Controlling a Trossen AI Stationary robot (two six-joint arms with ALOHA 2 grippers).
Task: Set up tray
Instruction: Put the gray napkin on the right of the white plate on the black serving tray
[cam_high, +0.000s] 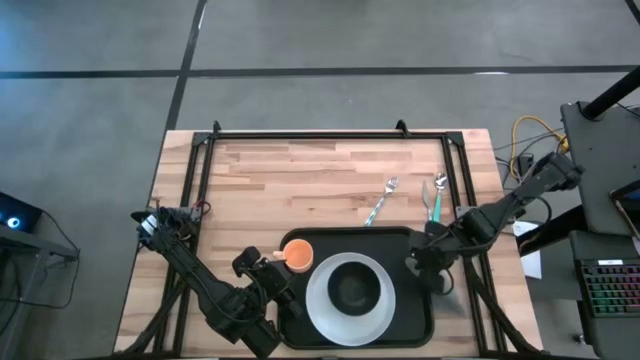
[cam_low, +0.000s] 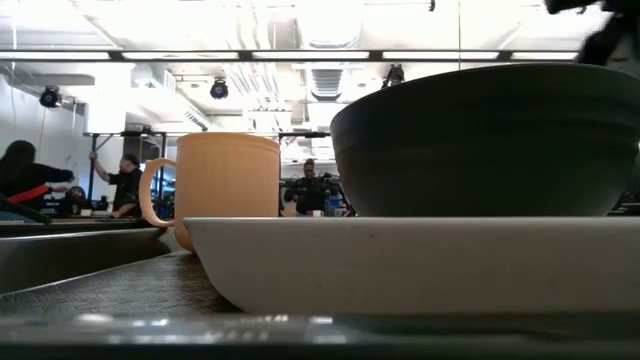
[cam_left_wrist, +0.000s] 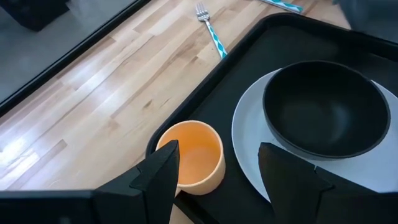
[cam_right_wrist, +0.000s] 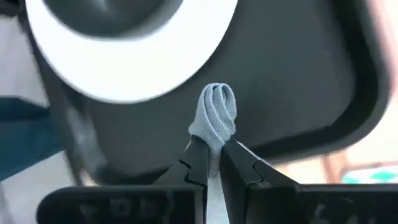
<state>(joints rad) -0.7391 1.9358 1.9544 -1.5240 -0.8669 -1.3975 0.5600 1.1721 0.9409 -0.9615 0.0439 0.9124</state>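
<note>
The grey napkin is hanging from my right gripper over the tray's rim. Next, I swing its pinched end toward the white plate and lay the napkin down flat.
The black tray (cam_high: 415, 310) lies at the table's near edge and carries a white plate (cam_high: 322, 310) with a black bowl (cam_high: 353, 287) on it. An orange cup (cam_high: 298, 254) stands in the tray's far left corner. My left gripper (cam_left_wrist: 217, 171) hovers open over the tray's left part, between the cup (cam_left_wrist: 198, 155) and the plate (cam_left_wrist: 249, 134), touching neither. My right gripper (cam_high: 425, 265) is above the tray's right end, shut on a grey napkin (cam_right_wrist: 216, 112). My right gripper pinches a bunched fold of the grey napkin (cam_right_wrist: 214, 127) between its two fingers. The fingers point steeply down over the tray (cam_right_wrist: 298, 81). A rounded wad of several layers sticks out past the fingertips. The fingers hide the rest of the cloth.
A teal-handled fork (cam_high: 380, 203) and a spoon (cam_high: 437, 197) lie on the wooden table beyond the tray's far right corner. The wood left of the tray is bare. People stand in the room behind the table.
</note>
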